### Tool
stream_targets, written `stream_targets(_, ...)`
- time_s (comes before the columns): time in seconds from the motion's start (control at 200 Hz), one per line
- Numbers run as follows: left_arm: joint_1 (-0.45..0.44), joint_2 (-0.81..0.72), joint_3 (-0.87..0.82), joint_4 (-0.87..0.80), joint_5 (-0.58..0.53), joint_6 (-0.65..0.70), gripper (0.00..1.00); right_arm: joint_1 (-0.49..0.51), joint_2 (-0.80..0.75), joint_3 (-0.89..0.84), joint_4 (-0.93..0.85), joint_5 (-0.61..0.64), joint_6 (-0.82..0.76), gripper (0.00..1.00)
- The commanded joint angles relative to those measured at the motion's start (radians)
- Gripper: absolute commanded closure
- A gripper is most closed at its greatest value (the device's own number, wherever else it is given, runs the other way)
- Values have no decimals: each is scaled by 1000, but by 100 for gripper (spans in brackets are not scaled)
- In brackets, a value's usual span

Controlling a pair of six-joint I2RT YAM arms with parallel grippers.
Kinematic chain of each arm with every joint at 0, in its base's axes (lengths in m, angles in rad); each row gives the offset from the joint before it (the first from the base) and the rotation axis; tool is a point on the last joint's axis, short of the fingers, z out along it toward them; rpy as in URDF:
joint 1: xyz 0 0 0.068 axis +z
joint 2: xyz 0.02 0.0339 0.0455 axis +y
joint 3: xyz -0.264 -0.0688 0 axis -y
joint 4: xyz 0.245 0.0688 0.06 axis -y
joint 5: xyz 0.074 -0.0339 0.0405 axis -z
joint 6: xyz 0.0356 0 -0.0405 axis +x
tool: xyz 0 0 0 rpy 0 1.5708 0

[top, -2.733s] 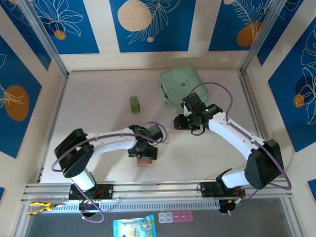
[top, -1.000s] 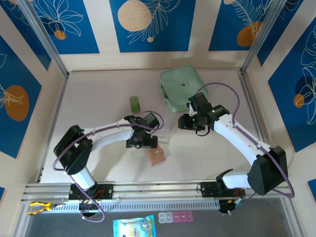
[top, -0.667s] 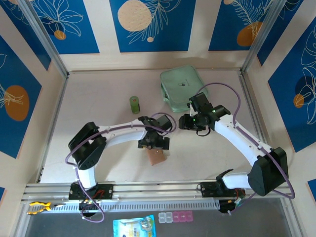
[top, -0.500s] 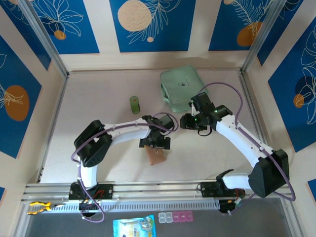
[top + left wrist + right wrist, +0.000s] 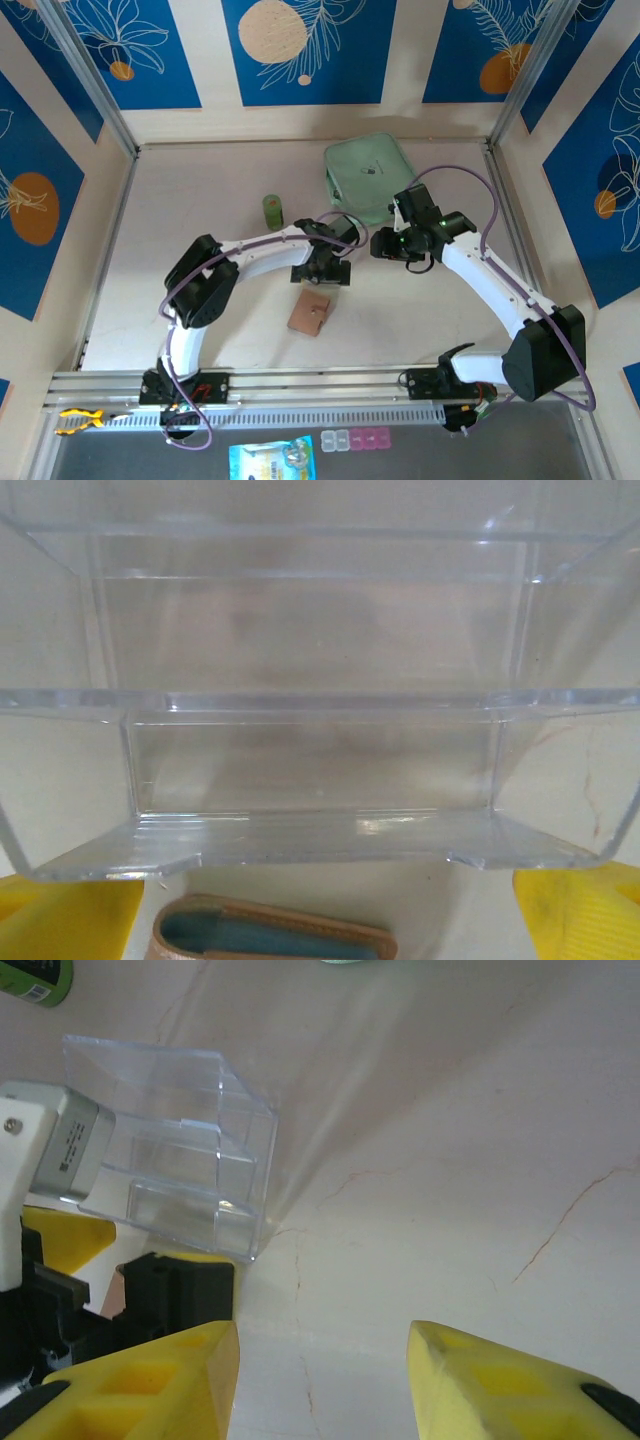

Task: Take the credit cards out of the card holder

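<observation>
The crooked card holder [image 5: 309, 313] needs my left gripper, which is past it at the clear plastic box, to come back first and turn the card holder square.
The card holder [image 5: 309, 313], a small pinkish-tan wallet, lies free on the table with its tan outside up. Its edge with the grey-blue lining [image 5: 270, 935] shows low in the left wrist view. The credit cards are hidden. My left gripper [image 5: 322, 272] hovers just beyond the wallet, open [image 5: 325, 915], its yellow fingertips [image 5: 70, 920] wide apart and holding nothing. It faces a clear plastic box [image 5: 310, 680]. My right gripper [image 5: 383, 247] is open [image 5: 320, 1360] over bare table, to the right of the box [image 5: 170, 1150].
A mint-green zip case [image 5: 367, 178] lies at the back right, just behind the right wrist. A small green cylinder [image 5: 273, 211] stands behind the left arm, its end in the right wrist view [image 5: 30, 980]. Metal rails run along the table's sides.
The left gripper was over the wallet, then left it lying on the table and moved right and away toward the clear box. The right gripper drifted slightly right.
</observation>
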Motion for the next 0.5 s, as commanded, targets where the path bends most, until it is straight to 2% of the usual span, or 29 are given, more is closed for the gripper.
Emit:
stream_targets(0.0, 26, 32, 57, -53, -51, 36, 6, -9, -31, 20, -33, -26, -23, 51)
stream_targets(0.35, 68, 76, 121, -64, -68, 65, 7, -24, -57, 1, -39, -34, -24, 51)
stream_targets(0.495, 62, 43, 108, -73, -63, 73, 8, -26, -65, 1, -42, -36, -23, 51)
